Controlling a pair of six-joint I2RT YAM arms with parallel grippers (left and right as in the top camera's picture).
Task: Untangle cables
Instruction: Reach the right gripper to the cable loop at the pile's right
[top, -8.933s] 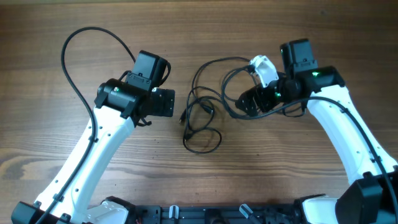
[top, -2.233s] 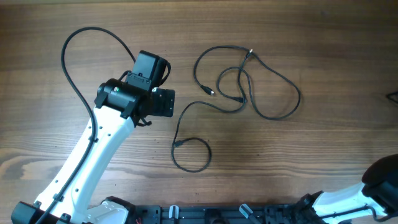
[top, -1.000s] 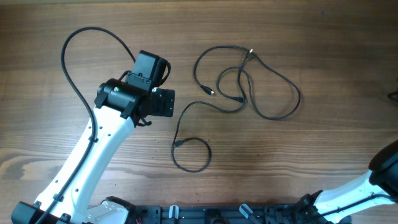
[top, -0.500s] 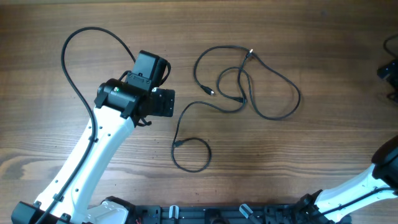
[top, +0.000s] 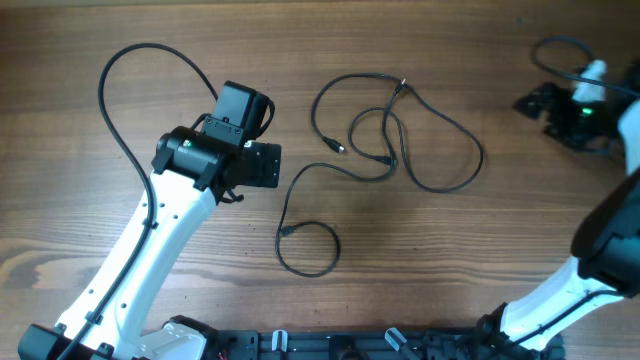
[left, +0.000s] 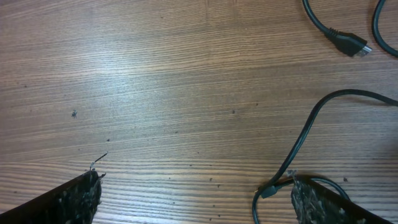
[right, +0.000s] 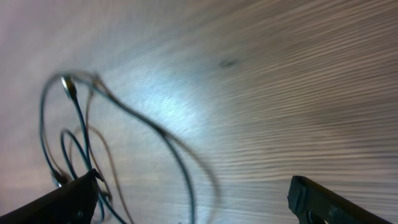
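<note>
I can see that the long cable's outer bend lies clear of the crossing strands of cable, so my right gripper should keep going toward that bend until its open fingers are on both sides of it.
Thin black cables lie spread loosely on the wooden table. One long cable loops from a metal tip round to the right. Another cable ends in a small loop near the front. They cross around a plug. My left gripper hovers open just left of them. In its wrist view a strand and a small plug lie by the right finger, and nothing is held. My right gripper is open at the far right. Its blurred wrist view shows cable strands below it.
A thick black robot cable arcs behind the left arm. The right arm rises along the right edge. The dark base rail runs along the front edge. Bare wood lies to the right front of the cables.
The right arm has swung out to the top right, its gripper now pointing left toward the cables. The cables now lie more spread out, and the left arm has not moved.
</note>
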